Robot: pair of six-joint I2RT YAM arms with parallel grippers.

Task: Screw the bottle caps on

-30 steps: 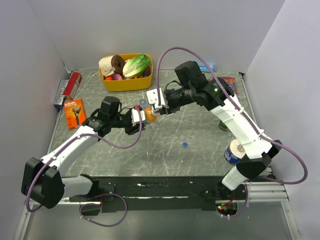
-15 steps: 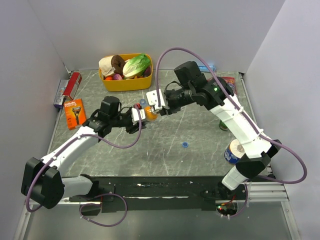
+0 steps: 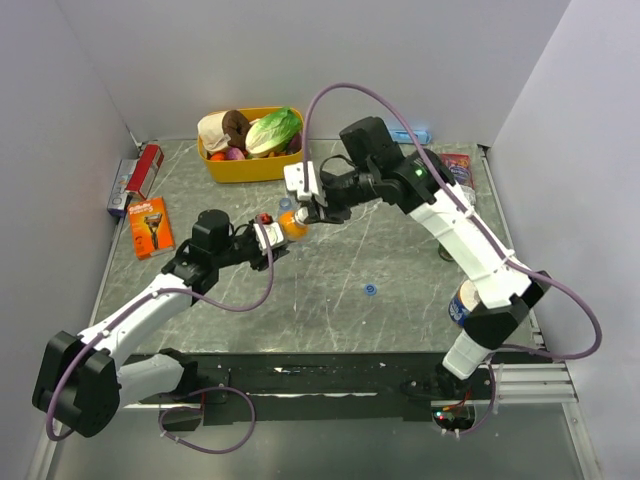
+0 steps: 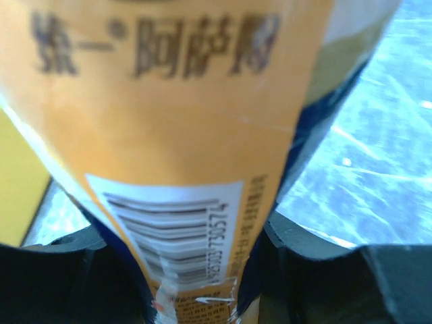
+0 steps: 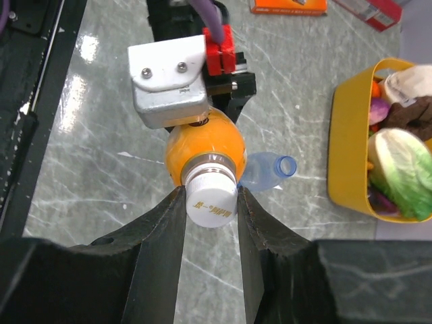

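Note:
My right gripper should keep turning the white cap (image 5: 211, 200) until the wrist's turn ends and then let go, because the cap sits straight on the orange-wrapped bottle's neck (image 5: 208, 167).
My left gripper (image 3: 270, 240) is shut on the orange-liquid bottle (image 3: 291, 224), whose label fills the left wrist view (image 4: 182, 121). The white cap (image 5: 211, 198) sits on that bottle's neck, and my right gripper (image 5: 210, 202) is shut on it, one finger on each side. In the top view my right gripper (image 3: 306, 207) meets the bottle top. The clear water bottle (image 5: 264, 170) stands open-necked on the table just behind the orange bottle. The blue cap (image 3: 371, 291) lies alone on the table, apart from both grippers.
A yellow basket (image 3: 215, 166) of toy food stands at the back. An orange box (image 3: 151, 226) and a red-and-blue pack (image 3: 135, 178) lie at the left. A blue-and-white can (image 3: 466, 303) stands at the right edge, with a dark green bottle (image 3: 447, 250) beside the right arm.
Both grippers and the orange bottle have shifted slightly left. The right wrist has turned, with the cap staying between its fingers.

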